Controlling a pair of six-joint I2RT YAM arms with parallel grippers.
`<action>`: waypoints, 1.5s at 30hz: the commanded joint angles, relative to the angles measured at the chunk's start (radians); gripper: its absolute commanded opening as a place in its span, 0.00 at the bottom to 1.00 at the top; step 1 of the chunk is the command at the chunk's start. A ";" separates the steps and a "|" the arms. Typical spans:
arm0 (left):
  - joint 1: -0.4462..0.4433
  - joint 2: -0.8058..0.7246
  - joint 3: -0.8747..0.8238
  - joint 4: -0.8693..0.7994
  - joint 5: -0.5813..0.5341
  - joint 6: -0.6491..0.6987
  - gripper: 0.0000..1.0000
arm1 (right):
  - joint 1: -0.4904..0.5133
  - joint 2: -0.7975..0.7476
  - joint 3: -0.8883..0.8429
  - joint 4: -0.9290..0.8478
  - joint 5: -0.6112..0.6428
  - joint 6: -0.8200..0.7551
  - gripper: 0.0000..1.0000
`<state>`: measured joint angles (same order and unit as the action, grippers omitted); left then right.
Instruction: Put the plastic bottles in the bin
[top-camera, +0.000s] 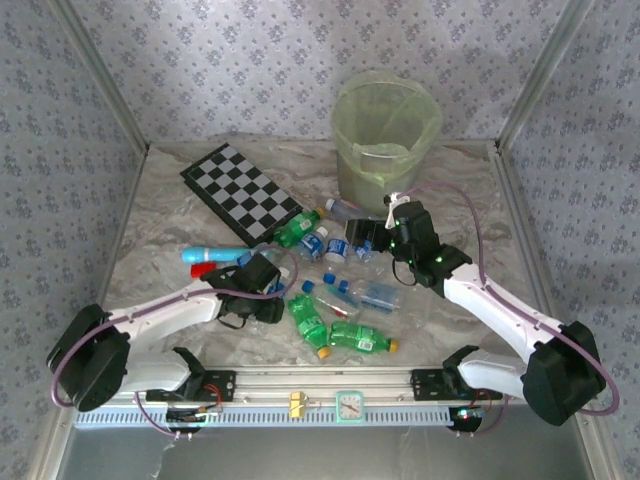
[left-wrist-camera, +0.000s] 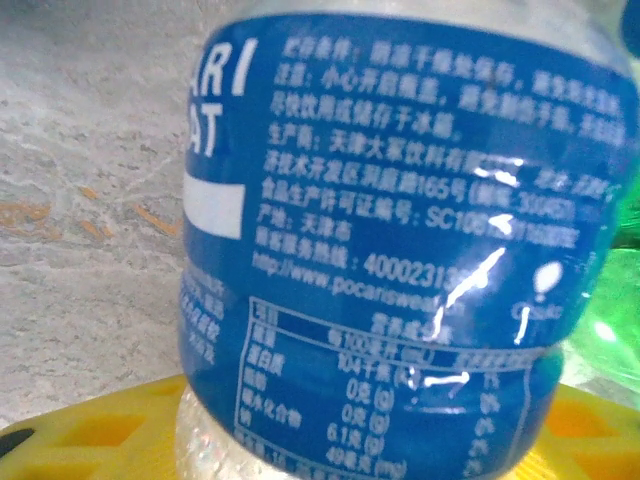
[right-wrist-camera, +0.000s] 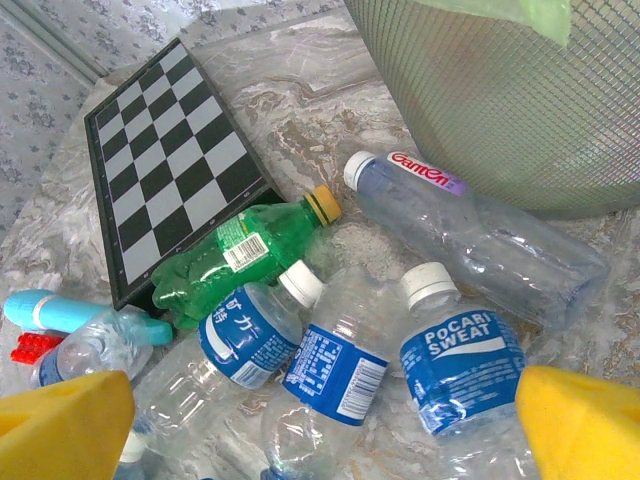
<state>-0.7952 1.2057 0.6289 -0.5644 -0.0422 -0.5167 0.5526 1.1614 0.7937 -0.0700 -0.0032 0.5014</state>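
Observation:
The blue-labelled bottle (left-wrist-camera: 390, 240) is in my left gripper, far from the bin, so my right gripper should take it over and bring it to the bin (top-camera: 385, 140).
A clear plastic bottle with a blue label (left-wrist-camera: 400, 250) sits between my left gripper's (left-wrist-camera: 365, 440) yellow fingers (left-wrist-camera: 90, 425) and touches both; the left gripper (top-camera: 262, 272) is shut on it, left of the pile. My right gripper (right-wrist-camera: 320, 430) is open above several bottles by the bin (right-wrist-camera: 500, 90): a Pocari Sweat bottle (right-wrist-camera: 460, 370), two more blue-labelled ones (right-wrist-camera: 335, 375) (right-wrist-camera: 240, 335), a green bottle (right-wrist-camera: 240, 250) and a long clear bottle (right-wrist-camera: 470, 230). From above, the right gripper (top-camera: 365, 235) hovers just in front of the bin (top-camera: 385, 130). Two green bottles (top-camera: 308, 320) (top-camera: 362, 340) lie nearer the front.
A black-and-white checkered board (top-camera: 240, 190) lies at the back left, its corner against the green bottle. A teal pen-like stick (top-camera: 205, 255) with a red piece (top-camera: 200, 270) lies just left of my left gripper. Patterned walls close in the table on three sides.

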 joint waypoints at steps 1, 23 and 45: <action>-0.008 -0.084 -0.012 -0.028 -0.011 -0.040 0.46 | 0.006 0.000 0.004 0.028 -0.002 0.005 1.00; -0.008 -0.107 0.071 0.653 -0.072 0.056 0.39 | 0.038 0.087 0.071 0.358 -0.414 0.120 1.00; -0.008 -0.024 0.160 0.692 0.160 0.041 0.39 | 0.079 0.276 0.151 0.449 -0.591 0.105 0.83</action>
<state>-0.7952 1.1687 0.7441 0.1009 0.0601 -0.4896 0.6228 1.4242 0.9081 0.3462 -0.5583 0.6132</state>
